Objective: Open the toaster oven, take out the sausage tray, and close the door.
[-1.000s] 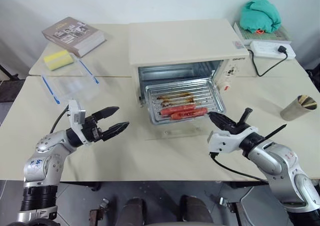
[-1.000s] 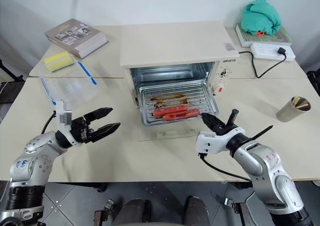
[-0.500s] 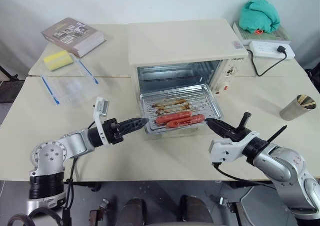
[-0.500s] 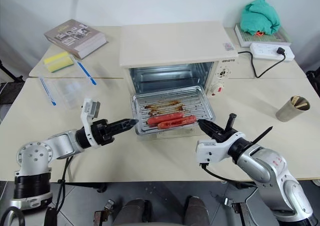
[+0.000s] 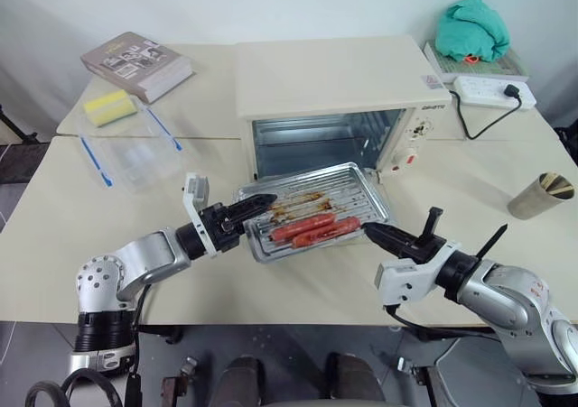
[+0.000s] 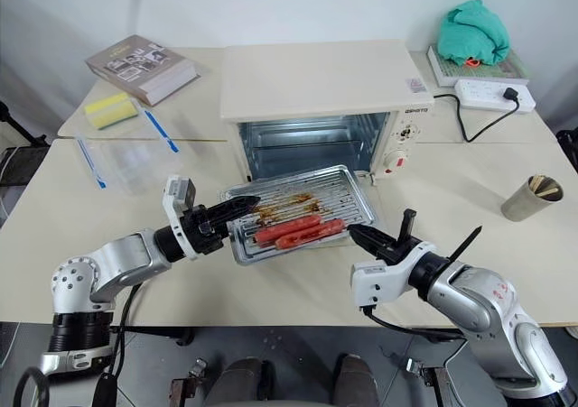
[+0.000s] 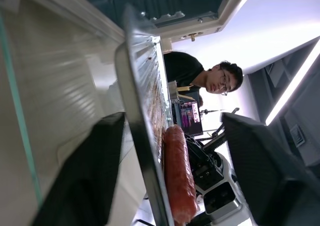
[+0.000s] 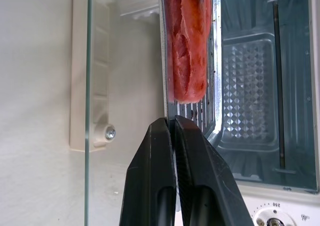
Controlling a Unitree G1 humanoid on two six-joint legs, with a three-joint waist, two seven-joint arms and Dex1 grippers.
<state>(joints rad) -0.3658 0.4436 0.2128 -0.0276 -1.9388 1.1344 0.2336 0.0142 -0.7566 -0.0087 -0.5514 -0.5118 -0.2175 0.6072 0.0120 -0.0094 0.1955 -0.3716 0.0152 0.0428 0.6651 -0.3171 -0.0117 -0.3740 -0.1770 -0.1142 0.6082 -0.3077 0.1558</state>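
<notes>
The two red sausages [image 5: 314, 230] lie along the tray's ridges [image 5: 347, 189] within the tray's raised rim, so they will travel with the tray when the robot's left gripper moves it aside.
The cream-white toaster oven [image 5: 334, 73] stands open and its inside is bare. Its glass door [image 8: 89, 35] lies folded down flat, with the bar handle [image 8: 92, 80] toward me. The sausage tray [image 5: 357, 186] is out in front of the oven above the door, slightly skewed, and carries two red sausages [image 5: 312, 229]. My right gripper [image 5: 368, 231] is shut on the tray's right front rim, the pinch seen close up in the right wrist view [image 8: 172, 122]. My left gripper [image 5: 262, 205] is open. Its fingers stand either side of the tray's left rim [image 7: 140, 136] without pressing it.
A book [image 5: 134, 64], a yellow sponge [image 5: 106, 106] and a clear blue-edged plastic box [image 5: 135, 154] lie at the back left. A green cloth [image 5: 470, 28], a power strip [image 5: 492, 89] with its cable, and a cup [image 5: 542, 195] are on the right. A person [image 7: 220, 80] sits off to the right of the table.
The right gripper has drawn the tray out of the oven toward me. The left gripper has rolled over, moved right to the tray's left end and now straddles its rim.
</notes>
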